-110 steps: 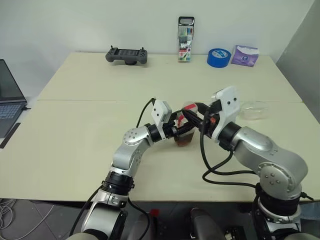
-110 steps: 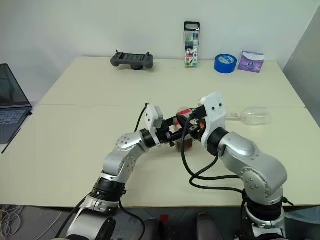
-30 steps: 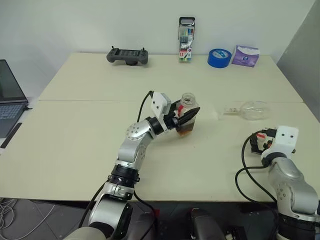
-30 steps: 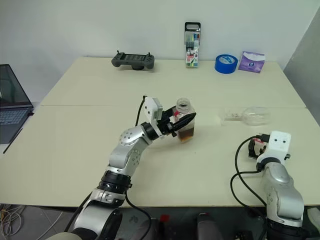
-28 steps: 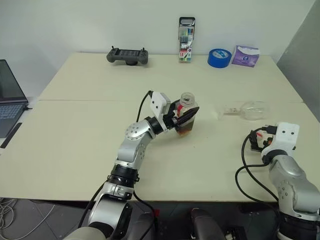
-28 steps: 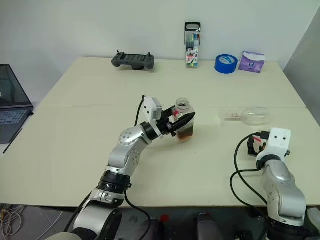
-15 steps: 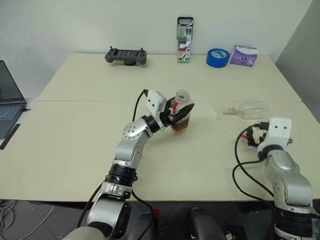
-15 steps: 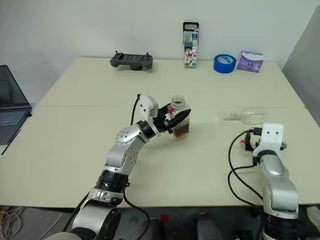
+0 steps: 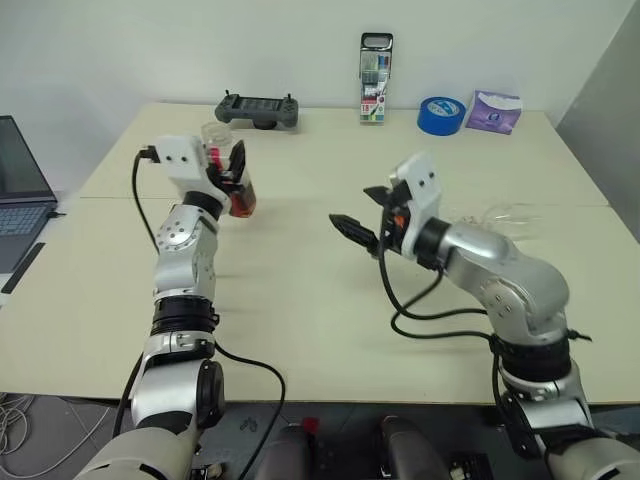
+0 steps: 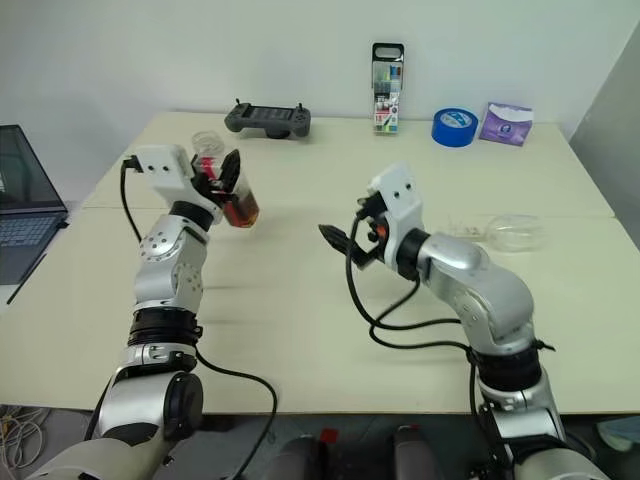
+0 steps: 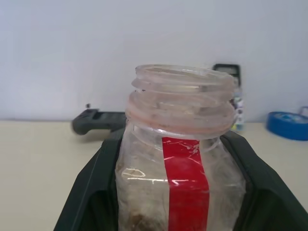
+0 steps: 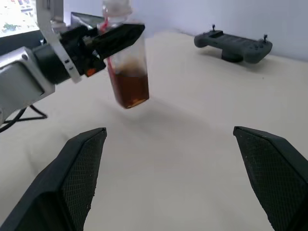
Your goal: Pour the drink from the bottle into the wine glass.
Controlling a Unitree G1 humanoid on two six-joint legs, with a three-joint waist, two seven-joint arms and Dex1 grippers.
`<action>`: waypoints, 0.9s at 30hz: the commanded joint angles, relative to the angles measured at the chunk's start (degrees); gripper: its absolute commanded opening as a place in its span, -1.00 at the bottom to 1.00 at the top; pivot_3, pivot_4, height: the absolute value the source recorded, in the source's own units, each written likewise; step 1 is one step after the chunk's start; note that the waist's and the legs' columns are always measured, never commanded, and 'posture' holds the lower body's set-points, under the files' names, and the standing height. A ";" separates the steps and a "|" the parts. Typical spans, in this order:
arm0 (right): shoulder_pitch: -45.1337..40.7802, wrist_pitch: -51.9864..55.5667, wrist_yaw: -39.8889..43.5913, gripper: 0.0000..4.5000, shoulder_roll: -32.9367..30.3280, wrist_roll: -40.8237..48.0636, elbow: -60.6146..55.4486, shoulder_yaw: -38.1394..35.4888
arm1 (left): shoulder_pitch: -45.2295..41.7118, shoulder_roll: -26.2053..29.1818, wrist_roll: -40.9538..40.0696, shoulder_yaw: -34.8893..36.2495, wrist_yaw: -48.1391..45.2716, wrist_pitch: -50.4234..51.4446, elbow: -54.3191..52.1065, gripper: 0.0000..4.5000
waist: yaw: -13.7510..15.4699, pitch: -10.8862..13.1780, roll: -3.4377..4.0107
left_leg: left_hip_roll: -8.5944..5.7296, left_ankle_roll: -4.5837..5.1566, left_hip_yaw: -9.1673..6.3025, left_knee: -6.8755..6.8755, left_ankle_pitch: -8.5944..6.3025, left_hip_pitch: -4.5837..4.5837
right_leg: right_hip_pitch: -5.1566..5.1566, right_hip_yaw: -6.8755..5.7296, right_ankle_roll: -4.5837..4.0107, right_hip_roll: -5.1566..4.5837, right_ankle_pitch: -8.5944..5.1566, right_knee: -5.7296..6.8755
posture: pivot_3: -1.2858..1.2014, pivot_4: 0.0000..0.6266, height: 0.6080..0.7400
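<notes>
Next, I put the bottle (image 10: 241,209) down with my left gripper and stand the wine glass (image 10: 515,233) upright with my right gripper first, because the wine glass is lying on its side.
My left gripper (image 9: 232,170) is shut on the bottle (image 9: 238,192), holding it above the table's far left side. The bottle (image 11: 180,144) is clear with a red label strip; its mouth (image 11: 183,79) is uncapped, and it leans slightly. The drink (image 12: 131,90), a dark reddish-brown liquid, lies in its bottom. My right gripper (image 9: 362,210) hovers over the table's middle, open and empty, pointing towards the bottle (image 12: 126,67). The wine glass (image 10: 515,232) lies on its side at the right, behind my right arm.
Along the far edge stand a game controller (image 9: 255,108), a tall marker-pen case (image 9: 373,80), a blue tape roll (image 9: 439,115) and a purple packet (image 9: 490,110). A laptop (image 9: 20,195) sits off the table's left side.
My left arm has swung the bottle from the table's middle to the far left and lifted it. My right arm has come from the near right edge to the middle.
</notes>
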 commanded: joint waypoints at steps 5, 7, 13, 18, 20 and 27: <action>-1.29 -4.82 2.36 1.00 2.60 -2.81 2.78 4.28 | 3.38 -1.01 -3.40 1.02 -1.52 0.78 -4.26 -0.04 | 0.06 -0.07 -0.11 | 0.00 -0.16 -0.07 0.04 0.09 -0.42 | -0.35 -0.06 0.00 -0.18 0.01 0.01 | 0.03 -0.52 1.00; -0.72 -4.71 2.38 1.00 2.81 -3.10 2.66 4.42 | 5.10 -1.41 -3.29 0.30 -2.13 0.48 -4.85 -0.04 | -0.04 -0.08 -0.12 | 0.01 -0.35 -0.08 0.06 0.20 -0.72 | -0.71 -0.05 -0.01 -0.27 0.02 0.14 | 0.03 -0.52 1.00; 0.62 -4.06 2.61 1.00 2.14 -3.74 1.57 4.29 | 9.01 -2.10 -1.54 0.02 0.02 -1.37 -6.03 -0.04 | -0.18 -0.08 -0.12 | 0.05 -0.24 -0.11 0.01 0.14 -0.67 | -0.69 -0.05 -0.02 -0.27 0.02 0.19 | 0.03 -0.52 1.00; 1.15 -4.16 2.66 1.00 1.30 -4.05 1.70 3.96 | 10.54 -1.91 -1.20 -0.19 1.66 -0.56 -7.66 0.68 | -0.23 -0.09 -0.13 | 0.03 -0.17 -0.08 0.03 0.11 -0.60 | -0.64 -0.05 -0.02 -0.26 0.04 0.21 | 0.03 -0.52 1.00; 1.34 -4.33 2.74 1.00 1.17 -4.29 1.78 4.07 | 11.43 -1.88 -0.72 -0.45 2.21 -0.25 -8.79 0.94 | -0.24 -0.09 -0.13 | 0.04 -0.17 -0.11 0.03 0.10 -0.60 | -0.65 -0.09 -0.03 -0.23 0.04 0.23 | 0.03 -0.52 1.00; 2.03 -3.99 3.19 1.00 1.47 -4.02 1.42 3.63 | 17.58 -2.91 -1.04 -0.77 4.17 3.22 -16.47 0.98 | -0.28 -0.09 -0.13 | 0.05 -0.17 -0.09 0.02 0.11 -0.61 | -0.65 -0.04 -0.03 -0.23 0.04 0.20 | 0.03 -0.52 1.00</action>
